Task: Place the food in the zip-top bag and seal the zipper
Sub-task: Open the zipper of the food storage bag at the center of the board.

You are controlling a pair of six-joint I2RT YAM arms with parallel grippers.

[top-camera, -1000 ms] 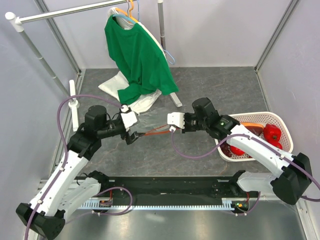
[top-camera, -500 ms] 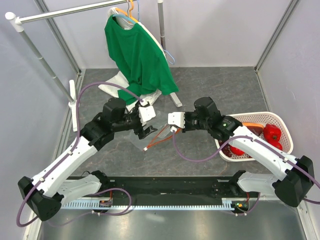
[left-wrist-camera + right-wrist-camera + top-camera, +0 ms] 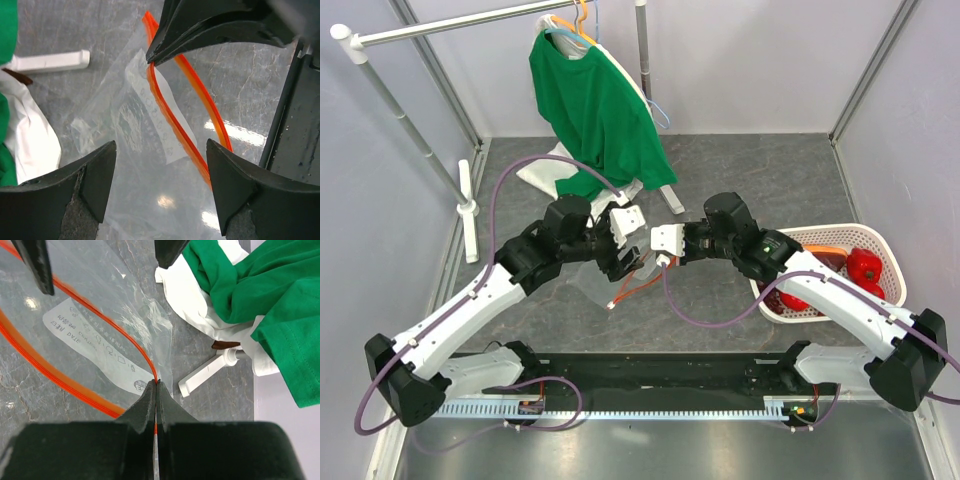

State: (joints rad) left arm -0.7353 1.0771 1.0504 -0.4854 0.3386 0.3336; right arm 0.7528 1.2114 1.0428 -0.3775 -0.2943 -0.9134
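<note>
My right gripper is closed on the zipper's upper end. Next, my left gripper takes hold of the zipper strand so that my right gripper is free for the food.
The clear zip-top bag hangs down to the table, with its orange-red zipper open in two strands. A small white slider shows at the low end. My right gripper is shut on the zipper's upper end, next to the white label. My left gripper is open just above the bag, its jaws either side of the zipper strand, holding nothing. The food, red fruits and a red pepper, lies in the white basket at the right. I can make out the dark red grape bunch at the basket's left end.
A green shirt hangs on a rack at the back. A white cloth bundle lies under it. The rack's white foot lies just beyond the bag. Grey walls close in the left, right and back.
My left gripper has let go of the zipper's left end and swung right, up to the right gripper. The strip, earlier stretched between both grippers, now sags to the table.
</note>
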